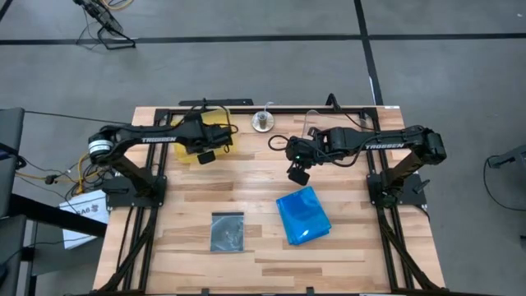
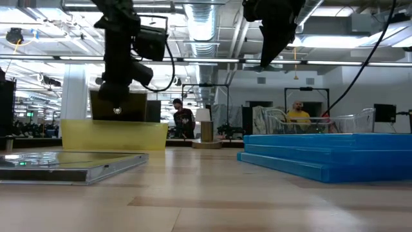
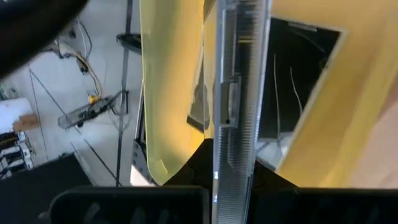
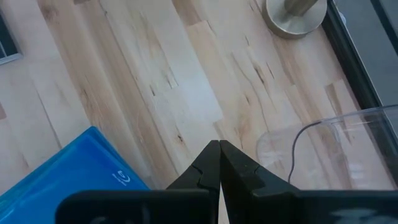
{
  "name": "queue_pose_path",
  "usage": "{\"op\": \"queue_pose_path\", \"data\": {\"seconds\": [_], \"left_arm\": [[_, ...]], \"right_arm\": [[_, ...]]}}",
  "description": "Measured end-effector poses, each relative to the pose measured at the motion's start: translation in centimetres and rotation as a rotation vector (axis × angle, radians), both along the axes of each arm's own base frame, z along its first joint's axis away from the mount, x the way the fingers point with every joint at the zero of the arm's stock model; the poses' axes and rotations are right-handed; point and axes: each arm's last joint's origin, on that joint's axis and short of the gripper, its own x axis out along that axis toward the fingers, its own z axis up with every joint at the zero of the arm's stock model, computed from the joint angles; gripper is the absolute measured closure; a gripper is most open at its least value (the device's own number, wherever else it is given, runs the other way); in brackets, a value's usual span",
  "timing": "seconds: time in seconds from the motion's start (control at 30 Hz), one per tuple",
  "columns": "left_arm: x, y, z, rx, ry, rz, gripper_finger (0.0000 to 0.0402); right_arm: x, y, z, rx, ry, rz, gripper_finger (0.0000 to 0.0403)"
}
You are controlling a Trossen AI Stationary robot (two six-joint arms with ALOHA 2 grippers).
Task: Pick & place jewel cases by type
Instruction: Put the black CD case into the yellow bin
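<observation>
My left gripper has the grey case's lower edge [image 2: 136,118] inside the yellow tray's sides, so it should keep lowering the case toward the tray's bottom [image 1: 186,154] and let go there.
My left gripper [image 2: 116,96] is shut on a smoky grey-clear jewel case [image 2: 119,106], held over the yellow tray [image 1: 220,131] at the table's far left. In the left wrist view I see this case edge-on [image 3: 239,93], with the yellow tray [image 3: 168,93] behind it. Another grey case [image 1: 228,232] lies flat near the front edge. To its right, blue jewel cases [image 1: 304,215] lie stacked flat. My right gripper [image 4: 219,146] hangs shut and empty above bare wood, beyond the blue cases [image 4: 68,174]. My left gripper pinches the grey case between its two fingers at the case's upper edge [image 3: 233,186]. The fingers slant down from above. The case stands upright below them, and its lower part [image 2: 119,118] is behind the yellow tray's near wall [image 2: 112,135]. Whether it touches the tray I cannot tell.
A clear plastic bin [image 1: 316,127] stands at the far edge beside my right arm. A small metal stand [image 1: 263,122] sits between it and the yellow tray. Bare wood lies in the table's middle and along the front. People show in the room beyond [image 2: 183,119].
</observation>
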Motion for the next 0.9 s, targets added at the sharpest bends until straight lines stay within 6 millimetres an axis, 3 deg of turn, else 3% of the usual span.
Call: {"op": "queue_pose_path", "data": {"seconds": [0.17, 0.47, 0.9], "left_arm": [[-0.8, 0.3, -1.2, 0.006, -0.053, -0.101, 0.0401], [-2.6, 0.9, -4.4, 0.04, 0.061, -0.166, 0.0397], [-3.4, 2.0, -5.0, -0.061, -0.017, -0.13, 0.0294]], "right_arm": [[0.0, 0.0, 0.0, 0.0, 0.0, 0.0, 0.0403], [0.1, 0.0, 0.0, 0.003, -0.009, -0.009, 0.0403], [0.7, 0.0, 0.3, 0.009, -0.079, -0.014, 0.0403]]}}
